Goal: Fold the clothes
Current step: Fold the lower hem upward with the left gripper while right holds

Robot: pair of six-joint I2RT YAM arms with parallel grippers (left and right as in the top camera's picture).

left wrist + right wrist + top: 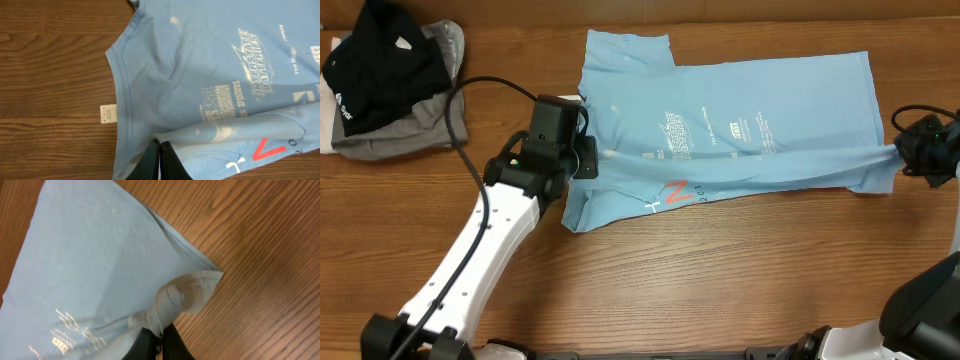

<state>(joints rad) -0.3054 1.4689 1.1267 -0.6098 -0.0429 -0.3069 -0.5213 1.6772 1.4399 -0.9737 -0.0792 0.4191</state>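
Note:
The T-shirt's lower edge slopes up toward my right gripper, so I should open my left gripper, grab the folded layer farther in and pull it straight.
The sky-blue T-shirt lies spread across the table, white lettering and a red mark facing up. My left gripper is shut on a folded edge of the shirt near its left side; the left wrist view shows the jaws pinching the fold beside the collar. My right gripper is shut on a bunched corner of the shirt at its right end, also seen in the right wrist view. The fabric is stretched taut between the two grippers.
A black garment lies on a grey garment at the back left. A white tag lies on the wood beside the collar. A black cable loops from the left arm.

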